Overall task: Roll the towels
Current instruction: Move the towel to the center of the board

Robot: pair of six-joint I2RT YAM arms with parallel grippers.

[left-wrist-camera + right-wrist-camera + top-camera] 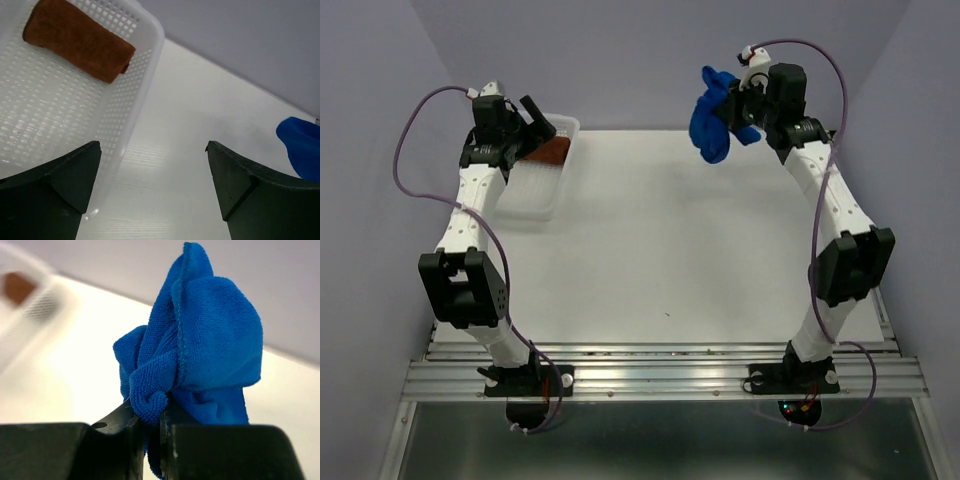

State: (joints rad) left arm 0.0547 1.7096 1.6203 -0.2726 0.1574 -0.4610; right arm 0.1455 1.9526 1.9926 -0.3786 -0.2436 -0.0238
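The blue towel [710, 130] hangs bunched from my right gripper, so next I will toss it onto the white table [710, 222] and then take its corners with both grippers to spread it out.
The rust-brown towel [551, 152] lies rolled in the far end of the white mesh basket [542, 195]; it also shows in the left wrist view [80, 39]. My left gripper [532, 122] hangs open and empty above the basket's far right side; its fingers [60, 190] stand wide apart. My right gripper [745, 105] is raised high at the far right and is shut on the blue towel [713, 118]. The towel hangs bunched from the jaws, clear of the table, and fills the right wrist view [200, 350]. Its edge shows at the right of the left wrist view [302, 145].
The white table [690, 240] spreads between the arms. The basket stands at its far left edge. Lavender walls close the back and sides. A metal rail [660, 375] carries both arm bases at the near edge.
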